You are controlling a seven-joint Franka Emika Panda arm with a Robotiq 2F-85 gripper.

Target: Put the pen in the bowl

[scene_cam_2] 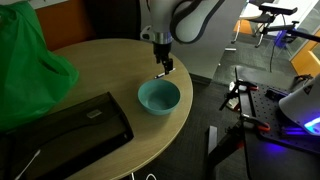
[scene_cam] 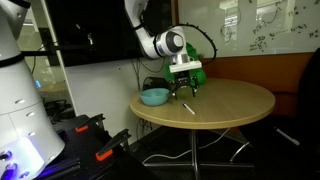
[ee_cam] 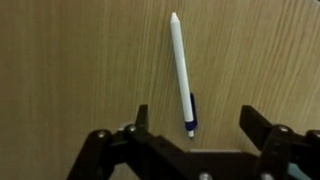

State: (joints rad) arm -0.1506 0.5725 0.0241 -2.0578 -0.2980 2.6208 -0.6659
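The white pen (ee_cam: 181, 62) lies at a slant under the robot's open fingers, so the gripper should align with it and move down before it closes near the pen's blue clip (ee_cam: 193, 106).
A white pen with a blue clip (ee_cam: 181, 70) lies flat on the round wooden table (scene_cam: 230, 105). It shows in both exterior views as a small white stick (scene_cam: 187, 108) (scene_cam_2: 160, 74). A teal bowl (scene_cam: 154, 97) (scene_cam_2: 158, 96) stands empty near the table's edge, a short way from the pen. My gripper (ee_cam: 197, 125) is open and empty. It hangs just above the pen (scene_cam: 184, 88) (scene_cam_2: 163, 62), with the pen's clip end between the two fingers.
A black case (scene_cam_2: 70, 130) lies on the table beside the bowl. A green cloth (scene_cam_2: 30, 55) sits beyond it, and a green object (scene_cam: 203, 58) shows behind the gripper. Dark equipment with red parts (scene_cam: 95, 145) stands on the floor below the table's edge.
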